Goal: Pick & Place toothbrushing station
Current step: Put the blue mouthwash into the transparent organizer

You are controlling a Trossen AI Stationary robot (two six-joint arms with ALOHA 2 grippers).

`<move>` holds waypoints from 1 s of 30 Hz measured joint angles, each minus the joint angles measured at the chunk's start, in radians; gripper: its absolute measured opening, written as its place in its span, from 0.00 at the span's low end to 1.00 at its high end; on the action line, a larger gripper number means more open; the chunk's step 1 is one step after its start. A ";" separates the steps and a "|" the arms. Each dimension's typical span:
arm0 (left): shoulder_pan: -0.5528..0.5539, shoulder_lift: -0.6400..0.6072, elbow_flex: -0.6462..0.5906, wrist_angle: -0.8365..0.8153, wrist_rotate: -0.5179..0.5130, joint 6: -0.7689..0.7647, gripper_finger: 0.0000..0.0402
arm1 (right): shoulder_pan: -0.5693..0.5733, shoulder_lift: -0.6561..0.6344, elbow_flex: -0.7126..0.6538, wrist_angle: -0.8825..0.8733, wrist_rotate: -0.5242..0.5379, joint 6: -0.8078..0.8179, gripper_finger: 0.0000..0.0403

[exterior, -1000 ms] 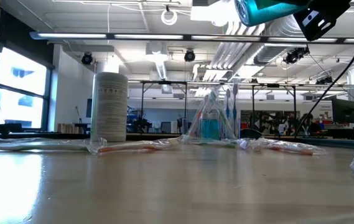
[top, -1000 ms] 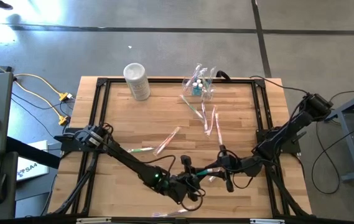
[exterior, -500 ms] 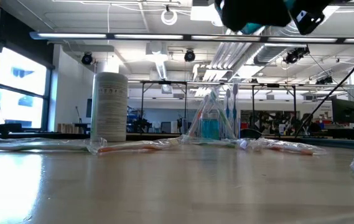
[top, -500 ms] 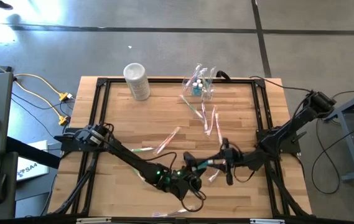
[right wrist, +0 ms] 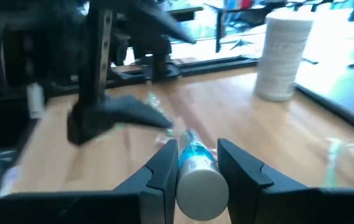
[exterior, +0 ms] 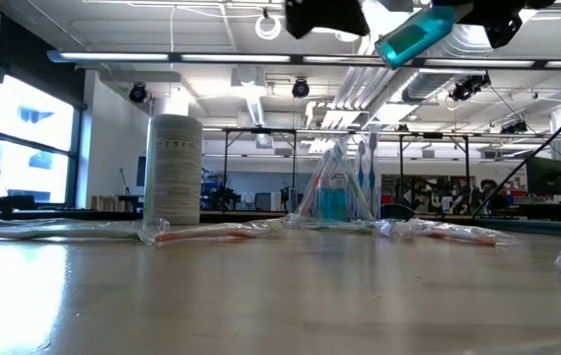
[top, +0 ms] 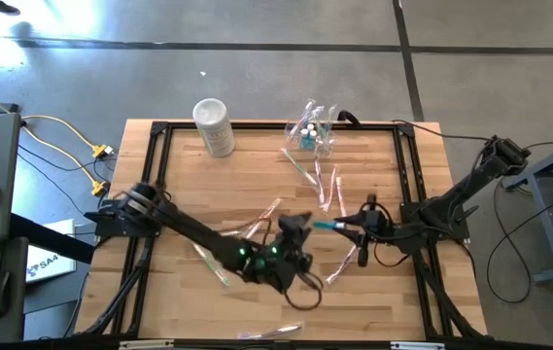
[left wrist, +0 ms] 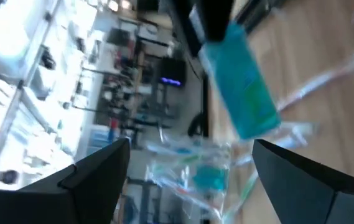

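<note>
The robot's right gripper is holding the tube's white-end with the cap, so next the left gripper moves away from the teal end (top: pixel 321 225) before the tube goes into the station (top: pixel 312 136).
A teal tube (top: pixel 326 225) with a white round end hangs above the table's middle, and my right gripper (top: pixel 357 226) is shut on it. My left gripper (top: pixel 298 229) stands just off the tube's free end with its fingers wide apart and touches nothing. In the left wrist view the tube (left wrist: pixel 239 87) shows beyond that open gripper (left wrist: pixel 189 158). The toothbrushing station (top: pixel 313 132), a clear box with brushes standing in it, rests on its base at the table's far edge. It also shows in the low view (exterior: pixel 337 197). My right gripper pinches the tube's white-capped end (right wrist: pixel 196 163) between its two fingers (right wrist: pixel 161 171). The fingers come about level from the table's right side and lie along the tube. The tube is lifted clear of the table, and its teal flat end (exterior: pixel 390 47) dips toward the left gripper.
A whitish cylindrical container (top: pixel 213 126) stands at the far left. Several wrapped toothbrushes lie loose on the wood, among them one near the middle (top: pixel 262 218), one below the station (top: pixel 328 185) and one at the near left (top: pixel 208 262). A black frame (top: pixel 155 175) edges the table.
My left gripper has opened and let go of the tube's free end. Both grippers have gone toward the table's far edge. The tube has gone along in my right gripper, clear of the table, and now tilts.
</note>
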 joint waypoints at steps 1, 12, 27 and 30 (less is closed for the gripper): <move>0.013 -0.031 0.000 -0.090 0.025 -0.067 0.83 | -0.006 0.000 0.000 0.000 0.012 -0.016 0.21; 0.396 -0.359 -0.082 -0.605 0.899 -0.603 0.84 | -0.305 0.002 0.115 -0.191 -0.077 -0.065 0.21; 0.636 -0.495 -0.548 -0.187 1.148 -0.622 0.84 | -0.863 0.169 0.367 -0.474 -0.515 -0.196 0.21; 0.632 -0.538 -0.605 -0.115 1.152 -0.625 0.84 | -0.940 0.235 0.408 -0.491 -0.592 -0.276 0.21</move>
